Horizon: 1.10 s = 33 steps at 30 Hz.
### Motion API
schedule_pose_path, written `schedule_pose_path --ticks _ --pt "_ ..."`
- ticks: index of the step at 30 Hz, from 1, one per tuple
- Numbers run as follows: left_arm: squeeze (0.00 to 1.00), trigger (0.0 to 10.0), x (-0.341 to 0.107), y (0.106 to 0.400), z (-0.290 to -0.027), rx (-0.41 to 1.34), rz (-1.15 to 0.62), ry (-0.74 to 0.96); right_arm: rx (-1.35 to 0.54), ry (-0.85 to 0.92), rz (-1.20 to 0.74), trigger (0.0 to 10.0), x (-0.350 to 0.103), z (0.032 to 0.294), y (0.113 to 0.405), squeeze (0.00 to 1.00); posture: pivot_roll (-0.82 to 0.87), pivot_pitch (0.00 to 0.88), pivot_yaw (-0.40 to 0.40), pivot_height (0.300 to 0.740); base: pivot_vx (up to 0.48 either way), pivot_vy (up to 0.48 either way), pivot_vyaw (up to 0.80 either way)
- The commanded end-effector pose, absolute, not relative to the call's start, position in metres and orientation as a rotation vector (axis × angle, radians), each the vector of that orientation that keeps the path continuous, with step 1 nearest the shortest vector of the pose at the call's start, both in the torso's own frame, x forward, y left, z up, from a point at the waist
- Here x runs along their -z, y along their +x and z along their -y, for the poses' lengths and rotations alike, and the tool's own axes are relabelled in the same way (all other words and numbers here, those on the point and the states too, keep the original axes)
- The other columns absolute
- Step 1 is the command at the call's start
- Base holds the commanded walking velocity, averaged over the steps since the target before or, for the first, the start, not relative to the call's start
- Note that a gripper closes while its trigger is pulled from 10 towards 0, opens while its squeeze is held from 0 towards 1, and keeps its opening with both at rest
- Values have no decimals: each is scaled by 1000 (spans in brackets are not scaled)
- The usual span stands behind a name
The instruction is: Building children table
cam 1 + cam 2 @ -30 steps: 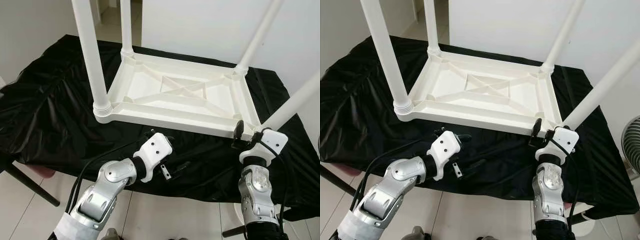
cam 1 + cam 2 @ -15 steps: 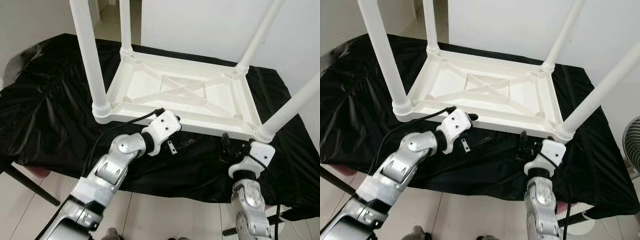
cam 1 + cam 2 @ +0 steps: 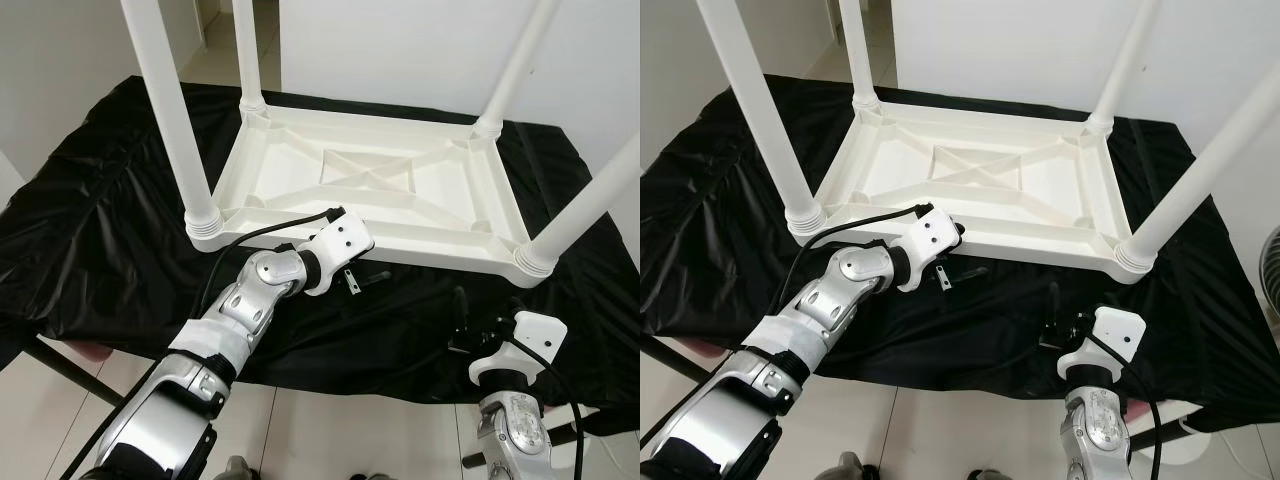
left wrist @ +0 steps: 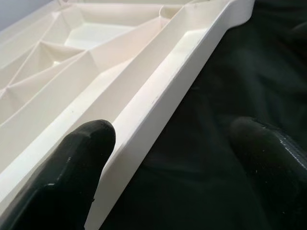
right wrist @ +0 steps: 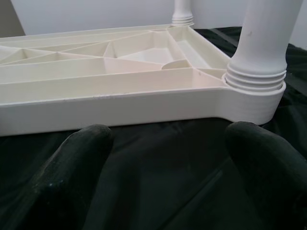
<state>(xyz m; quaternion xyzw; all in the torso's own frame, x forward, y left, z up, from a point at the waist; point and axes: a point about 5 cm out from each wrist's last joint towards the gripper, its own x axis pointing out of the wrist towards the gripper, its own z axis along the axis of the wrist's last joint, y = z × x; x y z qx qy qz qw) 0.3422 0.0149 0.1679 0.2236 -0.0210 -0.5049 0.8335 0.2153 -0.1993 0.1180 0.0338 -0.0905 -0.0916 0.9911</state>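
Note:
The table (image 3: 368, 182) is lying flat on the black cloth. The table will slide and turn with its legs upright when I pull the table's near rim.
A white plastic children's table (image 3: 440, 243) lies upside down on a black cloth (image 3: 90, 230), with its four white legs pointing up. One leg (image 3: 168, 110) stands at the near left corner and another (image 3: 590, 195) at the near right corner. My left gripper (image 3: 365, 272) is open at the middle of the near rim (image 4: 158, 96); that rim runs between its fingers (image 4: 72, 177), and I cannot tell whether they touch it. My right gripper (image 3: 462, 325) is open and empty, low over the cloth, short of the near right corner (image 5: 254, 96).
The cloth hangs over the front edge of its support, with pale floor tiles (image 3: 330, 440) below. A white wall (image 3: 400, 50) stands close behind. A dark support leg (image 3: 60, 360) slants at the lower left. A fan (image 3: 1272, 285) sits at the right.
My left gripper has reached forward from the cloth's front edge to the table's near rim. My right gripper has drawn back and down from the near right corner.

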Motion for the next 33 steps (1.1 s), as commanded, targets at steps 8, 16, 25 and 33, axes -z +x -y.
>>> schedule_pose_path --ticks 8,16,25,33 --pt "0 10000 -169 367 -14 969 -11 541 142 90 163 10000 -120 189 209 0 -37 105 61 740 0 0 0" --pt "0 10000 -158 375 -21 895 -117 587 122 94 154 10000 -122 185 208 0 -40 111 62 740 0 0 0" --pt "0 10000 -147 382 -37 785 -217 616 105 95 147 10000 -123 182 210 0 -32 111 62 740 0 0 0" --pt "0 902 -144 383 -40 783 -237 634 104 95 146 10000 -124 181 212 0 -31 112 65 740 0 0 0"
